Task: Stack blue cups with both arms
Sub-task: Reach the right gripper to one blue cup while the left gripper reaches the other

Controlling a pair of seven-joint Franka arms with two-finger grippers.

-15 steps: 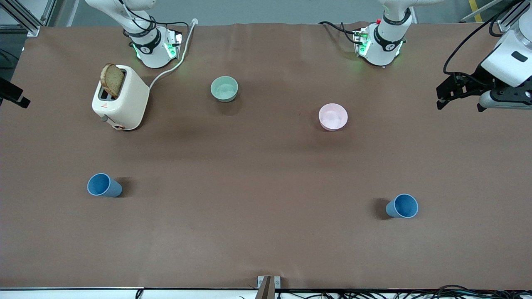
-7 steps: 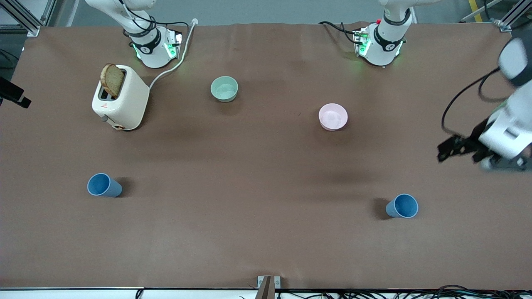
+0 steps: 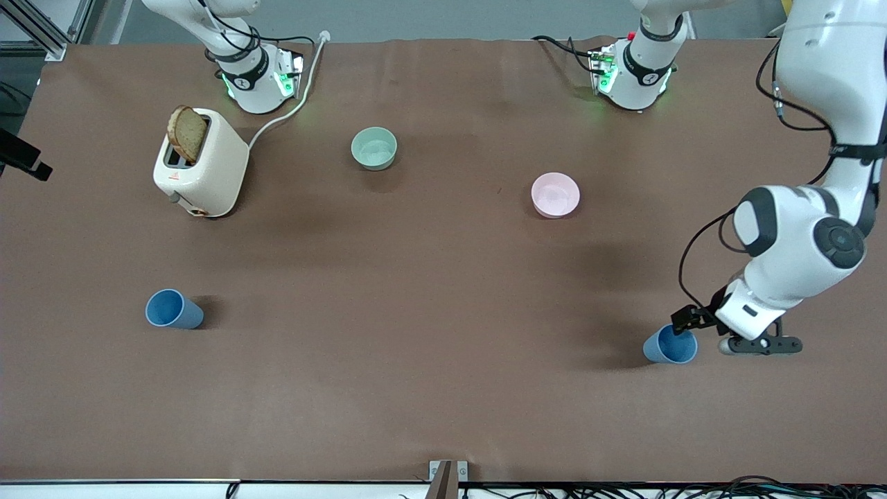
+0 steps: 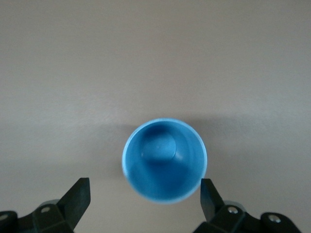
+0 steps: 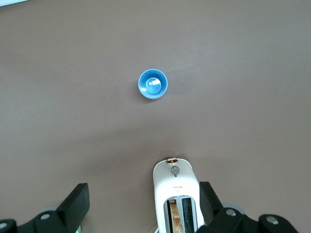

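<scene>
The empty blue cup [image 3: 669, 344] gets narrower from its wide rim [image 3: 683, 346], so I expect the other blue cup to go deep inside it when I stack them.
Two blue cups stand upright on the brown table. One cup [image 3: 669, 345] is toward the left arm's end, the other [image 3: 173, 310] toward the right arm's end. My left gripper [image 3: 696, 327] is low, right beside the first cup. In the left wrist view this cup [image 4: 164, 159] sits just ahead of the left gripper [image 4: 143, 190], whose fingers are open and apart from it. My right gripper [image 5: 143, 191] is open and empty, high over the toaster [image 5: 176, 194]. The other cup [image 5: 153, 83] shows in the right wrist view. The right gripper shows only in part, at the left edge of the front view.
A white toaster [image 3: 204, 170] with a bread slice [image 3: 187, 133] stands near the right arm's base. A mint-green bowl [image 3: 374, 147] and a pink bowl [image 3: 555, 195] sit farther from the front camera than the cups.
My left arm has swung down from the table's edge at its own end to the blue cup there. The cups, bowls and toaster have not moved.
</scene>
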